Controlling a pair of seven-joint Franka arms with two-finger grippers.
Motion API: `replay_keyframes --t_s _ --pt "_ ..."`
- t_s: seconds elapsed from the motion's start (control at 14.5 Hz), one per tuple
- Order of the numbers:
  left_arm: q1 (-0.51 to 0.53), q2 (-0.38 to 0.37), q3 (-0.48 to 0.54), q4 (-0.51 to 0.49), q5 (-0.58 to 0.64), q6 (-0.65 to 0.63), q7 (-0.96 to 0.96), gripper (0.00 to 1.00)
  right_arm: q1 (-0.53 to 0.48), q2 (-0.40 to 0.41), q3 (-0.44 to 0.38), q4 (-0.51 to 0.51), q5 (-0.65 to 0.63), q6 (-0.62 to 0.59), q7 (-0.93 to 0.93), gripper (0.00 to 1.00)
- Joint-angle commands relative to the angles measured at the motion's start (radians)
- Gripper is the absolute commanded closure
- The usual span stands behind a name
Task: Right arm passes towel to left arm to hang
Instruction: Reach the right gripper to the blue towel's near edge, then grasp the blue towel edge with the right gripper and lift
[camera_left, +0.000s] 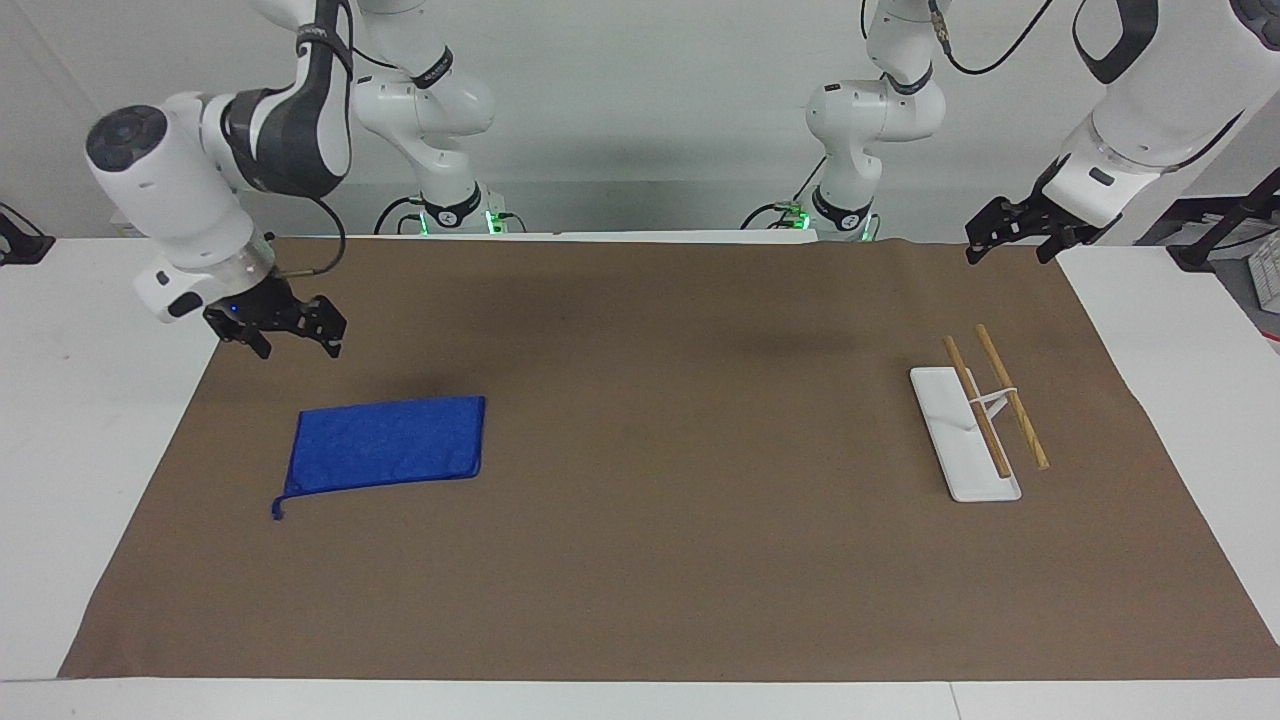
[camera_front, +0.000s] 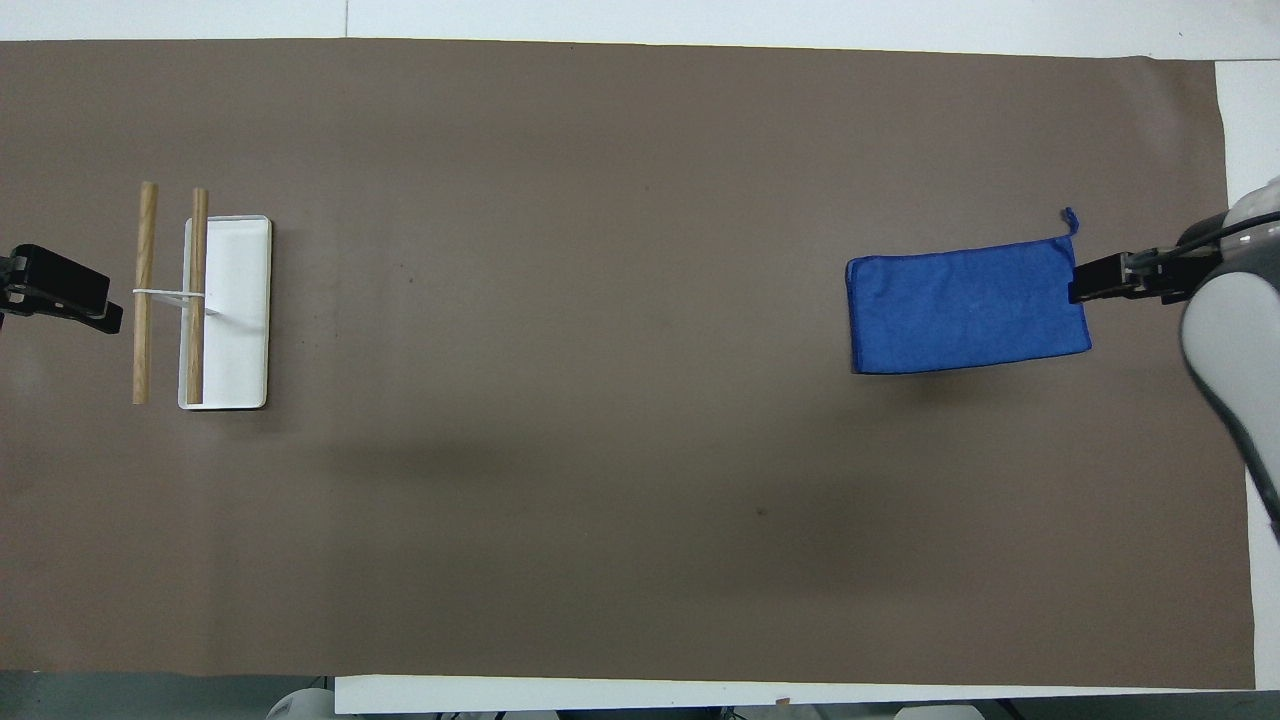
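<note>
My gripper will lift the towel, and its wide body (camera_front: 963, 307) will bunch up and sag in folds, because the towel lies thin and flat with a limp loop tail (camera_front: 1070, 221).
The royal-blue towel (camera_left: 385, 443) lies flat on the brown mat toward the right arm's end, its loop tail (camera_left: 277, 512) at a corner away from the robots. It also shows in the overhead view (camera_front: 965, 312). My right gripper (camera_left: 300, 350) is open and empty, up in the air over the mat by the towel's end edge, not touching it; in the overhead view (camera_front: 1085, 283) it meets that edge. My left gripper (camera_left: 1006, 257) is open and empty, and waits over the mat's corner at the left arm's end (camera_front: 100, 315).
A rack with a white base (camera_left: 950, 420) and two wooden rods (camera_left: 1012, 397) on a thin white upright stands on the mat toward the left arm's end; it also shows in the overhead view (camera_front: 240, 310). The brown mat (camera_left: 680, 520) covers most of the white table.
</note>
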Motion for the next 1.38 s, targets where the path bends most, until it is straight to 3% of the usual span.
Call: replay_keyframes --t_s 0.0,0.55,0.76,1.03,1.17,1.31 --pt "0.0 -0.022 0.004 -0.031 -0.003 0.021 -0.008 0.0 -0.008 0.006 0.011 -0.144 0.0 0.215 -0.032 0.0" --pt "0.0 -0.022 0.004 -0.03 -0.003 0.021 -0.008 0.0 -0.008 0.198 0.014 -0.148 0.003 0.363 -0.087 0.0" --pt "0.0 -0.022 0.004 -0.03 -0.003 0.021 -0.008 0.0 -0.005 0.213 0.029 -0.149 0.005 0.383 -0.085 0.02" --pt "0.0 -0.022 0.004 -0.031 -0.003 0.021 -0.008 0.0 -0.005 0.221 0.031 -0.157 0.005 0.388 -0.091 0.13" --pt "0.0 -0.022 0.004 -0.031 -0.003 0.021 -0.008 0.0 -0.005 0.221 0.031 -0.157 0.005 0.386 -0.093 0.24" --pt "0.0 -0.022 0.004 -0.031 -0.003 0.021 -0.008 0.0 -0.005 0.221 0.031 -0.157 0.005 0.386 -0.117 0.52"
